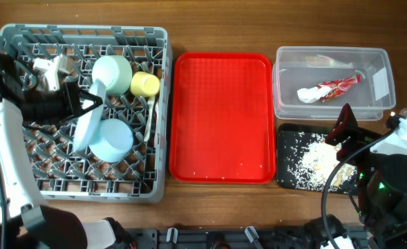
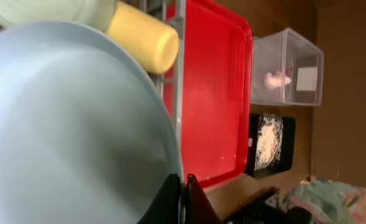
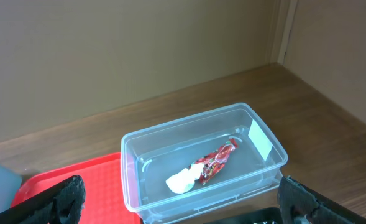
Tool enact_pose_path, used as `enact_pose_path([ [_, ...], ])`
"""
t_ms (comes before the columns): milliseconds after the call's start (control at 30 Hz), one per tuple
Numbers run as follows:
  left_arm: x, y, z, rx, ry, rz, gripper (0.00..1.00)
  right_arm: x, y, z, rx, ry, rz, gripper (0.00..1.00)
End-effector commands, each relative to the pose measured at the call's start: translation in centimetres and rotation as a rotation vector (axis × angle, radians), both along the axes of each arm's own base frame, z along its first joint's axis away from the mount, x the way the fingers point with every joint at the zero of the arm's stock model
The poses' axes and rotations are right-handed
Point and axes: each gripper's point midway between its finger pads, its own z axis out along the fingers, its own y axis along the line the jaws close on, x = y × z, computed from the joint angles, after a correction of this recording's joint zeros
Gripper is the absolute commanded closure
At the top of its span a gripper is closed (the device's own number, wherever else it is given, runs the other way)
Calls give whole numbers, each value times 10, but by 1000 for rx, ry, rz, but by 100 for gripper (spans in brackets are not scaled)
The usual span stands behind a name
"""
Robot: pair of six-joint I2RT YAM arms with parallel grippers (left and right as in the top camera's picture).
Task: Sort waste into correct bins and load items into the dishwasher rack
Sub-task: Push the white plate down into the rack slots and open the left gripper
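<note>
Next, I pull the pale blue plate [image 1: 89, 126], slanted over the pale blue-white bowl, back by its rim toward the rack's empty pegs [image 1: 57, 142], straightening it before my left gripper opens.
The grey dishwasher rack [image 1: 158, 138] at the left holds a mint-green bowl [image 1: 113, 72], a yellow cup [image 1: 146, 84], a pale blue-white bowl [image 1: 113, 142] and white plastic cutlery [image 1: 49, 72]. My left gripper [image 1: 86, 104] is shut on the rim of the pale blue plate [image 1: 87, 128], which stands on edge in the rack. In the left wrist view the plate [image 2: 64, 124] fills the left half of the frame, pinched between the fingers [image 2: 183, 193]. The clear tub [image 1: 331, 59] holds the snack wrapper [image 1: 340, 86] and the napkin [image 1: 308, 94]. The black tray [image 1: 289, 138] holds crumbs [image 1: 310, 162]. My right gripper [image 1: 341, 128] is open and empty above the black tray.
The flat red serving tray [image 1: 222, 114] lies bare between the rack and the bins. In the right wrist view the clear tub [image 3: 263, 158] sits between the spread fingers [image 3: 186, 202], with the wrapper [image 3: 217, 160] and napkin [image 3: 183, 180] inside. A wall stands behind the table.
</note>
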Motion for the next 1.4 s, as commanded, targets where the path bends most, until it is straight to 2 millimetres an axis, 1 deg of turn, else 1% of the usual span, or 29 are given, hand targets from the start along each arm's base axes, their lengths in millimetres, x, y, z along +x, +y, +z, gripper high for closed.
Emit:
enact_pose_path([
  [0,11,16,5,-14,-39,60,96,0,-3,3,7,-10,-21,0],
  [100,18,31,6,-5,-65,114,96,0,-3,3,7,-10,-21,0],
  [167,22,37,10,-25,-72,155,96,0,-3,3,7,-10,-21,0],
  [233,26,33,22,-104,-117,156,96,0,-3,3,7,-10,-21,0],
  [300,29,28,40,-209,-185,146,96,0,-3,3,7,-10,-21,0],
  [333,30,28,46,-242,-205,145,96,0,-3,3,7,-10,-21,0],
  [400,29,30,52,-280,-223,153,96,0,-3,3,7,-10,-21,0],
  [433,28,32,52,-284,-219,161,96,0,-3,3,7,-10,-21,0],
  [533,21,31,50,-281,-206,154,96,0,-3,3,7,-10,-21,0],
  [633,17,34,40,-235,-166,160,96,0,-3,3,7,-10,-21,0],
  [833,15,39,30,-180,-145,156,96,0,-3,3,7,-10,-21,0],
  [1033,19,42,14,-192,-99,145,96,0,-3,3,7,-10,-21,0],
  [1067,19,39,4,-209,-67,125,96,0,-3,3,7,-10,-21,0],
  [1200,22,36,-11,-253,-15,109,96,0,-3,3,7,-10,-21,0],
  [1300,24,39,-19,-257,10,112,96,0,-3,3,7,-10,-21,0],
  [1367,26,40,-21,-254,10,113,96,0,-3,3,7,-10,-21,0],
])
